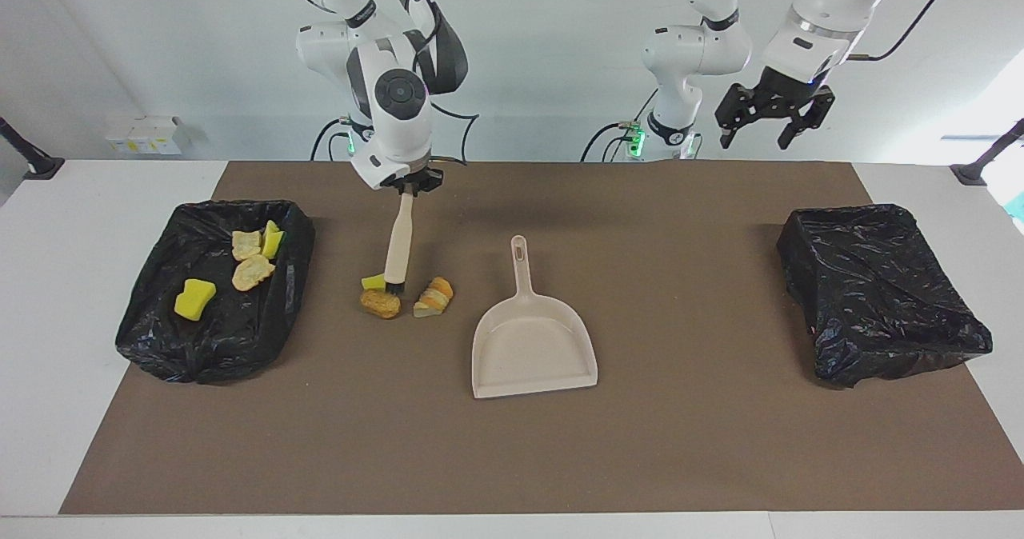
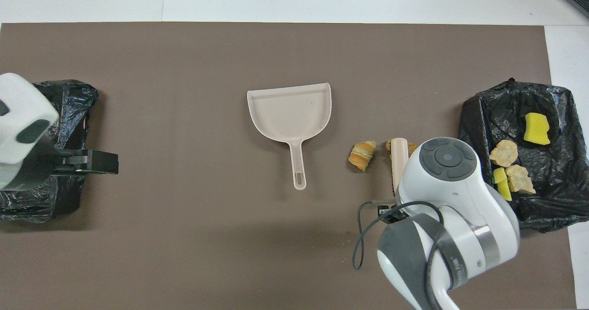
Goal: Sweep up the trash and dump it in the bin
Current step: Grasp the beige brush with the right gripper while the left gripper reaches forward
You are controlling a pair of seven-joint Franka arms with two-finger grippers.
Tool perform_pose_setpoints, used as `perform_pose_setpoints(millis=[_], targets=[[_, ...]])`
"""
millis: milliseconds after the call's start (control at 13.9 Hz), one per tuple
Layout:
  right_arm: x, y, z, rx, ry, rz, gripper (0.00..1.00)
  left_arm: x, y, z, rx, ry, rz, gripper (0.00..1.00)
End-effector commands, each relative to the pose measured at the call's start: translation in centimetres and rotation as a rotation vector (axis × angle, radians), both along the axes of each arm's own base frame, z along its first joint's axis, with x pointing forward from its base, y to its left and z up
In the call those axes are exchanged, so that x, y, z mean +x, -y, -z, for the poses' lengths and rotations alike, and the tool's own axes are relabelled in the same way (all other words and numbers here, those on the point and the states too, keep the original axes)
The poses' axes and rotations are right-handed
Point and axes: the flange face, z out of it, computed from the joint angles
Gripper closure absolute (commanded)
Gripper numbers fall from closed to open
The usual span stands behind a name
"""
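The robot's right gripper should move the brush to the right side of the scraps while the left gripper turns the dustpan by its handle [image 2: 298, 167], because the dustpan's open edge [image 2: 290, 87] faces away from the scraps.
My right gripper [image 1: 410, 181] is shut on the top of a beige brush [image 1: 398, 243], which hangs tilted. Its black bristles [image 1: 394, 289] are down among three scraps of trash on the mat: a yellow sponge chunk [image 1: 372, 281], a brown bread piece [image 1: 381, 304] and an orange striped piece [image 1: 434, 297] [image 2: 362, 154]. The beige dustpan [image 1: 532, 343] [image 2: 290, 112] lies flat beside them, its handle pointing toward the robots. The bin [image 1: 152, 323] [image 2: 474, 186] at the right arm's end holds several scraps. My left gripper [image 1: 774, 119] [image 2: 110, 163] hangs open and high.
A second black-lined bin [image 1: 880, 299] [image 2: 41, 199] sits at the left arm's end of the brown mat. In the overhead view the right arm's wrist [image 2: 448, 163] covers the yellow sponge and part of the brown piece.
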Motion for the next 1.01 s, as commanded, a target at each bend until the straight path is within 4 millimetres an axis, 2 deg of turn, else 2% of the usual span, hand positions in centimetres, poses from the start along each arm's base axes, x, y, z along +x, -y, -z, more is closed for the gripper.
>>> perform_pose_setpoints(millis=[0, 72, 215, 359, 503, 646, 861, 933], targets=[[1.4, 4.5, 1.2, 0.029, 0.014, -0.059, 1.0, -0.7, 3.1, 2.7, 0.016, -0.029, -0.008, 0.0], [1.7, 6.3, 1.5, 0.045, 0.02, -0.074, 1.0, -1.2, 4.5, 3.3, 0.017, -0.042, 0.002, 0.0], [1.7, 8.3, 2.1, 0.068, 0.023, -0.106, 1.0, -1.4, 6.5, 4.2, -0.027, -0.033, -0.018, 0.0], [1.7, 9.0, 2.6, 0.08, 0.026, -0.129, 1.0, -1.2, 9.4, 6.3, -0.051, -0.013, -0.035, 0.0], [1.6, 10.1, 3.3, 0.09, 0.036, -0.148, 1.0, -1.1, 10.8, 7.6, -0.053, -0.026, -0.031, 0.0], [1.7, 11.6, 3.4, 0.104, 0.043, -0.168, 1.0, -1.2, 13.0, 8.9, -0.073, -0.036, -0.01, 0.0], [1.8, 11.9, 3.3, 0.106, 0.034, -0.165, 1.0, 0.1, 16.2, 12.3, -0.09, -0.016, -0.017, 0.0], [2.2, 11.7, 2.7, 0.106, 0.04, -0.167, 1.0, 0.5, 16.4, 12.2, -0.101, 0.001, -0.018, 0.0]])
